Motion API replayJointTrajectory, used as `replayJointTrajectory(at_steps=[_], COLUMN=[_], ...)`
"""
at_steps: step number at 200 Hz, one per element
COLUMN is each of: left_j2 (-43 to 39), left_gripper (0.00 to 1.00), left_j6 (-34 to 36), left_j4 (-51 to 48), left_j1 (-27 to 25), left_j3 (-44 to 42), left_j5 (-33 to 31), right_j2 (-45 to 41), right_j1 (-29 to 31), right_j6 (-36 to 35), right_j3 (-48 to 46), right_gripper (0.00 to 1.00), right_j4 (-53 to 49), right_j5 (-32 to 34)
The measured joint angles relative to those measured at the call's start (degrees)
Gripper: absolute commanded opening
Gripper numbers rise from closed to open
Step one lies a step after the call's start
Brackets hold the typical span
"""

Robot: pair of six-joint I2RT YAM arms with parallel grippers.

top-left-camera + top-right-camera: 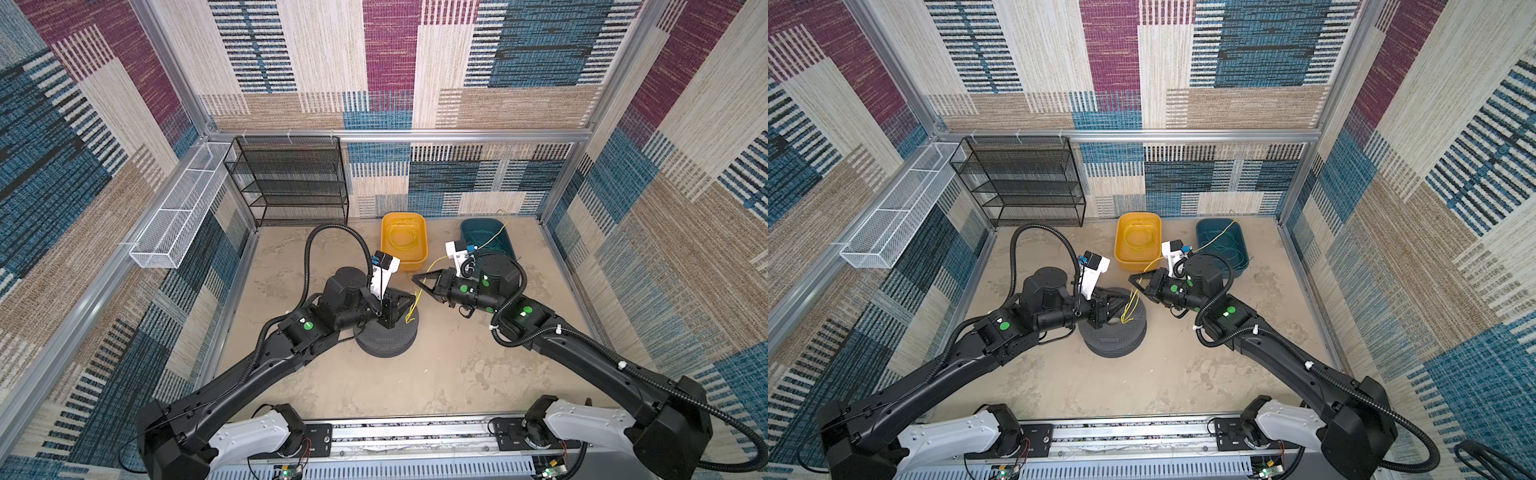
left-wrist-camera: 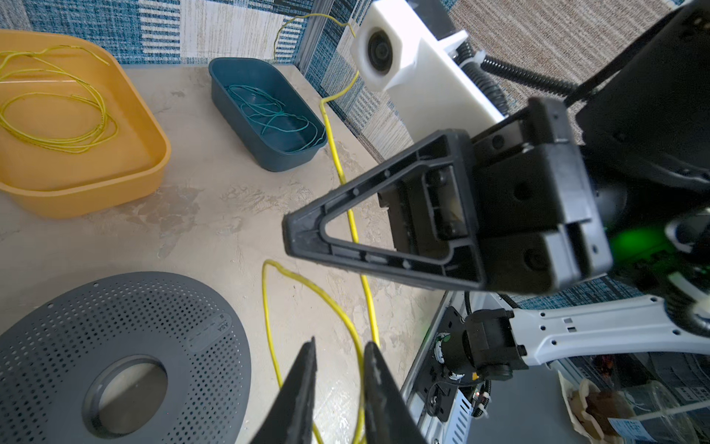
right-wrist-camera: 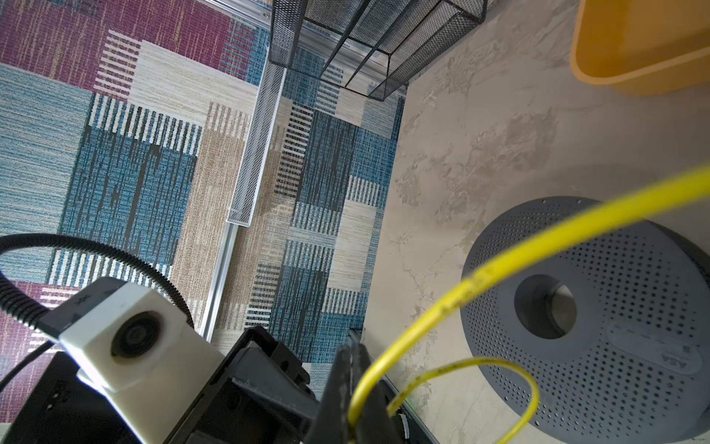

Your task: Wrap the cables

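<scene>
I should grab a single piece of the cable and pull the cable straight before I wrap it, because the yellow cable turns back in a loose bend at my left gripper.
A thin yellow cable, its far end loose in the air above the teal bin, runs to my right gripper, which is shut on it. In the right wrist view the cable comes out of the pressed-together jaws of the right gripper. From there it hangs in loose loops over the grey perforated spool. My left gripper hovers above the spool at those loops. In the left wrist view the left gripper shows a narrow gap, with one strand running through it beside a finger.
A yellow bin at the back holds more yellow cable loops. The teal bin holds green cords. A black mesh shelf and a white mesh basket stand at the back left. The arm bases line the front edge.
</scene>
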Motion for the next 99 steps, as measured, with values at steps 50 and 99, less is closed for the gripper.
replayJointTrajectory(at_steps=[50, 99], left_j2=[2.3, 1.8], left_gripper=[0.12, 0.35], left_j6=[-0.5, -0.5], left_j4=[0.7, 1.4], left_j1=[0.0, 0.0], left_j3=[0.0, -1.0], left_j5=[1.5, 1.6], right_j2=[0.0, -0.3], right_j1=[0.3, 0.3], right_j6=[0.0, -0.3], right_j3=[0.0, 0.4], right_gripper=[0.0, 0.0], right_j4=[0.0, -0.1], right_j5=[0.0, 0.3])
